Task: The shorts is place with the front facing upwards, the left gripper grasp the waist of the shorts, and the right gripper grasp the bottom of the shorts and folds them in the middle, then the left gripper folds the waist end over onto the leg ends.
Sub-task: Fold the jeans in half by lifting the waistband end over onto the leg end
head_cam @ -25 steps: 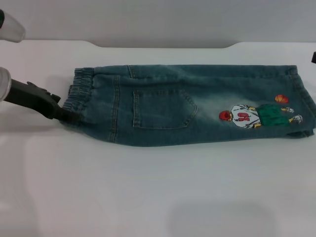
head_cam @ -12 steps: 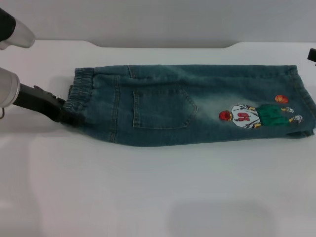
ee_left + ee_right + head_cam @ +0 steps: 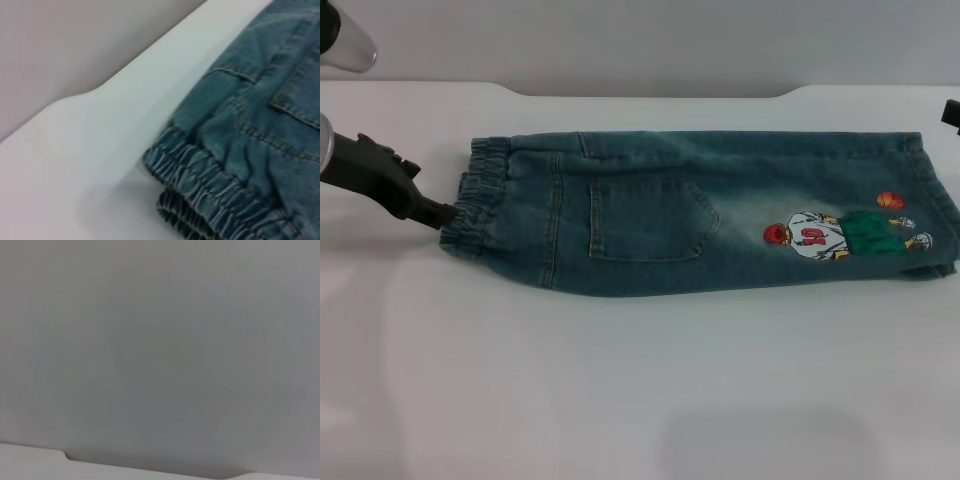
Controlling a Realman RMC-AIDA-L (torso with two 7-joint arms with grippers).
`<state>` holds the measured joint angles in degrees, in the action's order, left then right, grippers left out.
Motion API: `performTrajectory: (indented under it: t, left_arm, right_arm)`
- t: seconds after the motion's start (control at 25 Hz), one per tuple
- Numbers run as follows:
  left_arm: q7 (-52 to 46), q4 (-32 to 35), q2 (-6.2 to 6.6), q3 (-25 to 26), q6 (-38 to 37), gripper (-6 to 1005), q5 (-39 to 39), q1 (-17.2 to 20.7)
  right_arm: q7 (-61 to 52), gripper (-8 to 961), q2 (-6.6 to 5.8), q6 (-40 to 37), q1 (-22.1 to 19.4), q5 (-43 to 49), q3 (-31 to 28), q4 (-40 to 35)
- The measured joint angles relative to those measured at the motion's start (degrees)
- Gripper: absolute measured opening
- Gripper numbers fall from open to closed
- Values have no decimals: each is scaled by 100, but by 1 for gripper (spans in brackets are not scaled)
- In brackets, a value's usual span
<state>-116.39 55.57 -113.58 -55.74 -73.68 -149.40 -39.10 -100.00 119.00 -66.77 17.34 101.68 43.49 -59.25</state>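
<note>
My left gripper is meeting the waist edge [image 3: 466,212] at an angle, so I should turn my left gripper to line up with the shorts and grab the waist's near corner [image 3: 458,246].
The shorts [image 3: 700,210] lie flat on the white table, folded lengthwise, with the patch pocket and cartoon print facing up. The waist [image 3: 478,200] is the crinkled end at the left. The leg ends [image 3: 935,200] lie at the right. My left gripper [image 3: 442,213] comes in low from the left, its dark tip above the outer edge of the waist. The left wrist view shows the ruched waist [image 3: 210,190] close up, in two stacked layers. Only a small dark bit of my right gripper [image 3: 952,113] shows at the right edge, behind the leg ends and apart from them.
The white table [image 3: 620,380] stretches bare in front of the shorts. Its back edge runs along a grey wall [image 3: 650,40] with a shallow notch. The right wrist view shows only that wall [image 3: 160,340] and a strip of table edge [image 3: 30,455].
My left gripper has shifted from the near corner of the waist up and slightly left to the middle of its outer edge. The shorts have not moved.
</note>
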Motion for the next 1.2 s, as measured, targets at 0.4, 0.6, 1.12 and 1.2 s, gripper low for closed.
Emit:
performTrajectory:
  t: [0.4,0.6,1.12,1.2]
  left_arm:
    - [1054,1664,-381,-289,-1666,813,-111,47]
    - [1108,2310,-393,-1136,-1698,813,-302,279]
    - [1627,2041,-378,-1830,-828,810,-683,448]
    - [1642,1880,-376,-1985,-679,810,-706,442]
  right_arm:
    - [8,445,-15,32,63,-131,-75,288]
    - [-37,445,-17,-60,46,-155,-61,305]
    - [-120,445,-10,-386,-63,-651,-22,588]
    - [-99,445,-8,-381,-60,-647,-20,646]
